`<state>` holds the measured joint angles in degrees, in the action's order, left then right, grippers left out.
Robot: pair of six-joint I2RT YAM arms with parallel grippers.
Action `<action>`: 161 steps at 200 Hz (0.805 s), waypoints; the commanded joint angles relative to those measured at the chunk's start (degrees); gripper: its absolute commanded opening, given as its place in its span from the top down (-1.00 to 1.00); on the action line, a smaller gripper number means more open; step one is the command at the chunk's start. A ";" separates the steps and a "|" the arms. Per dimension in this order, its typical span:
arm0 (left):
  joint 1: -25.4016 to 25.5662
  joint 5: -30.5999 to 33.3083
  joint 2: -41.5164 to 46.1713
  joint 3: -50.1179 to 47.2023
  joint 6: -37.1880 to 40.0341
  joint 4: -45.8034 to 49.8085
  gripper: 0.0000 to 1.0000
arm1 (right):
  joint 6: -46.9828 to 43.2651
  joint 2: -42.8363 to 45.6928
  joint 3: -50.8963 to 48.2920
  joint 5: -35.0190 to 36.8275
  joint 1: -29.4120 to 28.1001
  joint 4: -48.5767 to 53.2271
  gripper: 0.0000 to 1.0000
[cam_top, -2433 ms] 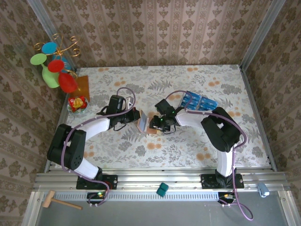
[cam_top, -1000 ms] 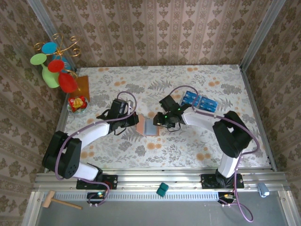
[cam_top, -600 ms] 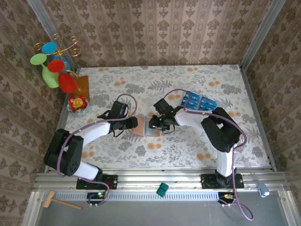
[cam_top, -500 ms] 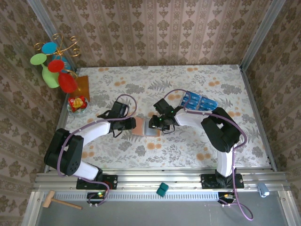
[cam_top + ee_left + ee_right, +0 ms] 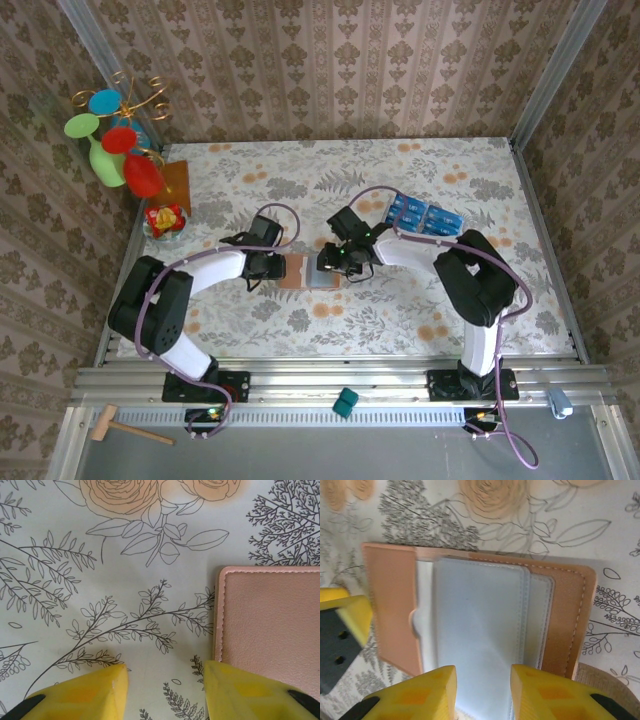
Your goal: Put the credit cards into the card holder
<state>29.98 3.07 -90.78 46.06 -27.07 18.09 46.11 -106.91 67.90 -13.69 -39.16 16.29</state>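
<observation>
My left gripper sits across the card holder's outer edge [image 5: 218, 615], away from the grey-blue lining, so next I open and move it inward to the lining's near edge [image 5: 431, 612].
The card holder [image 5: 303, 272] lies spread flat on the flowered tablecloth, mid-table between both grippers. In the right wrist view its grey-blue lining [image 5: 480, 615] faces up inside the pinkish-brown cover. My right gripper [image 5: 333, 262] [image 5: 482, 675] hovers open over the lining, nothing between its fingers. My left gripper [image 5: 275, 267] [image 5: 165, 672] stands open at the holder's left edge, bare cloth between its fingers; its right finger meets the pink cover [image 5: 272, 620]. The blue credit cards [image 5: 425, 215] lie in a row at the back right, behind the right arm.
At the far left stand a gold wire rack with coloured goblets [image 5: 115, 140], an amber square [image 5: 175, 180] and a small dish of red things [image 5: 165, 220]. Walls close in the table on three sides. A teal block [image 5: 345, 402] and a wooden mallet [image 5: 125, 428] lie off the near edge.
My left gripper was shut on the holder's left flap; now it is open and the holder lies flat. The right gripper has stayed over the lining.
</observation>
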 commanded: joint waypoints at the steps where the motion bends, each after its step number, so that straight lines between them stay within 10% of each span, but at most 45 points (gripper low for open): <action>1: 0.08 1.10 -0.76 1.59 1.77 1.97 0.07 | -2.22 3.50 4.01 1.48 0.31 3.83 0.28; 84: 0.23 -2.53 9.69 7.81 3.54 7.69 -0.35 | -5.24 1.38 8.89 2.45 1.10 7.38 0.29; 161: 5.64 2.31 7.06 10.11 4.55 9.34 -0.08 | -6.67 -3.51 9.76 2.62 1.78 8.10 0.32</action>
<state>34.24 2.46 -81.54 54.24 -23.99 25.21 40.42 -108.60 76.82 -12.19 -38.06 22.65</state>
